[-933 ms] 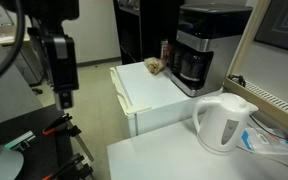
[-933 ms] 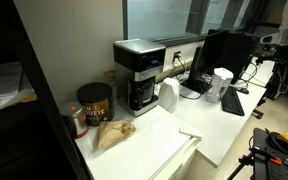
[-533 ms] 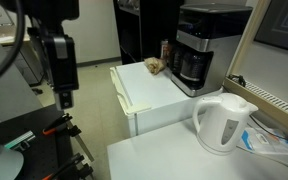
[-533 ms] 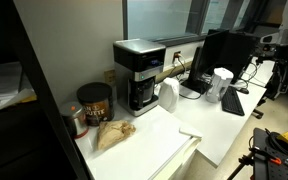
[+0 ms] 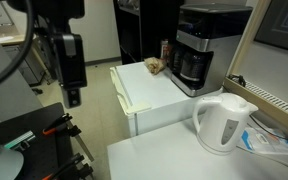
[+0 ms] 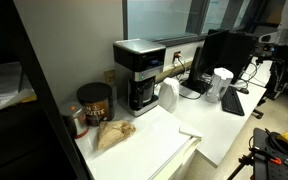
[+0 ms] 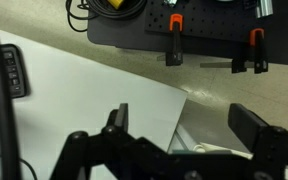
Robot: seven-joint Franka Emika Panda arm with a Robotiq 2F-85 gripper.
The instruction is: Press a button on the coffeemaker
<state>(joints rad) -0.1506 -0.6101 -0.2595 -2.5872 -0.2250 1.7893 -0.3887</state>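
The coffeemaker's black upper front (image 5: 196, 22) goes up higher than the silver trim (image 5: 192, 41), so the robot should expect a small lit display there when it reaches in to press.
The coffeemaker (image 5: 204, 45) is a tall black machine with silver trim and a dark carafe. It stands at the back of a white cabinet top (image 5: 149, 85) and also shows in an exterior view (image 6: 139, 75). My gripper (image 5: 72, 96) hangs well off to the side of the cabinet, above the floor and far from the coffeemaker. In the wrist view the gripper (image 7: 187, 125) is open and empty, with the white desk and floor beneath it. No button is visible at this size.
A white electric kettle (image 5: 222, 122) stands on a nearer desk. A crumpled brown bag (image 5: 155, 66) and a dark coffee can (image 6: 94, 103) sit beside the coffeemaker. A black table with orange clamps (image 7: 174, 25) on its edge stands nearby.
My gripper has shifted slightly toward the cabinet in an exterior view. Nothing on the cabinet has moved.
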